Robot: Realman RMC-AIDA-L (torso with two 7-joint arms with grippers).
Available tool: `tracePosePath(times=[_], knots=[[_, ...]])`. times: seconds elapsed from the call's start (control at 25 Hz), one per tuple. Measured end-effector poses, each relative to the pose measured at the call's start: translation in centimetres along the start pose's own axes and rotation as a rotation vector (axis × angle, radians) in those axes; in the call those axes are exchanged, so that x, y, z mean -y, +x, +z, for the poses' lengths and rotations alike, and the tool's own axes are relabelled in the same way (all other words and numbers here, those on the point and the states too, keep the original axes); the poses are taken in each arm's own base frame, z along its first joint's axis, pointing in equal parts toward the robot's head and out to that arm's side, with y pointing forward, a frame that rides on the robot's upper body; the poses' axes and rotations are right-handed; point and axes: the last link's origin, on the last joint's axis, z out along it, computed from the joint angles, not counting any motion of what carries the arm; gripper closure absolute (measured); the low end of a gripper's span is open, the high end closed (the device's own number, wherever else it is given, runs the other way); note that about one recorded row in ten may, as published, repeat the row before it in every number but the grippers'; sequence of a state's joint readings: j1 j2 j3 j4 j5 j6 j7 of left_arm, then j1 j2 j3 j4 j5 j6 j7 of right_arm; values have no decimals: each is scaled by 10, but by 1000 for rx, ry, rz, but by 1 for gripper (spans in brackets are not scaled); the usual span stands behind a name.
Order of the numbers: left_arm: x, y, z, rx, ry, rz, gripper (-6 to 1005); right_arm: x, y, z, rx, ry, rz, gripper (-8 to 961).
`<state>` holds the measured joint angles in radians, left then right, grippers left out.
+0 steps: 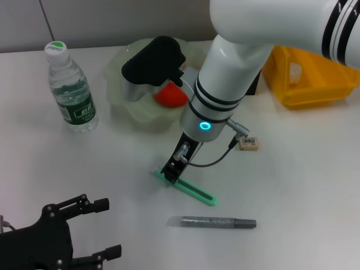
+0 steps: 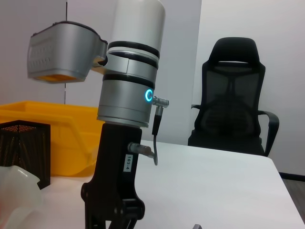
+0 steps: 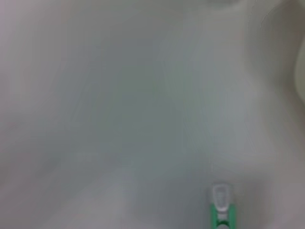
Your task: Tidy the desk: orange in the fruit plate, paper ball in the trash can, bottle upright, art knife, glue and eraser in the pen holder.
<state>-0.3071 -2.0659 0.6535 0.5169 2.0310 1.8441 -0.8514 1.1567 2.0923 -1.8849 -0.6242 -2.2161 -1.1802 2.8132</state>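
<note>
The right gripper's fingers only just reach across the mint-green art knife [image 1: 182, 186], so the robot should open them, move back and reach farther over the knife's white-tipped end [image 1: 160, 175] before it lifts.
The mint-green art knife [image 1: 190, 189] lies flat on the white desk, and its white tip [image 3: 220, 198] shows in the right wrist view. My right gripper [image 1: 171, 170] is lowered onto the knife's left end, seen from the side as the black right gripper [image 2: 112, 210]. The orange [image 1: 171, 97] sits in the pale-green fruit plate [image 1: 130, 109]. At the left the bottle [image 1: 71, 90] stands upright. The grey glue [image 1: 211, 223] and the eraser [image 1: 248, 143] lie on the desk. A whitish paper ball [image 1: 294, 71] lies in the yellow trash can [image 1: 315, 84]. The pen holder [image 2: 24, 148] is hidden behind my right arm in the head view.
My left gripper [image 1: 104, 229] hovers open above the desk's near left corner, holding nothing. In the left wrist view a black office chair [image 2: 231, 105] stands beyond the desk's far edge. The yellow trash can [image 2: 52, 138] stands right behind the pen holder.
</note>
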Motion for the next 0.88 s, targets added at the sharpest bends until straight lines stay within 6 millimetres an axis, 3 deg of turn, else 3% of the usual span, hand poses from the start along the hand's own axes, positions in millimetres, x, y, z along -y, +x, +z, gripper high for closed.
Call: tracePosePath(times=[0.36,0.56,0.88], knots=[[1,0,1,2,3,0,188,1,5,2,-13,-7,3,853],[1,-1,2,0,2,-5,188,0,4,1,-10,-6,-5,893],[1,-1,2,1,4,-6,188,-1,3,-4,-9,-11,-14,857]])
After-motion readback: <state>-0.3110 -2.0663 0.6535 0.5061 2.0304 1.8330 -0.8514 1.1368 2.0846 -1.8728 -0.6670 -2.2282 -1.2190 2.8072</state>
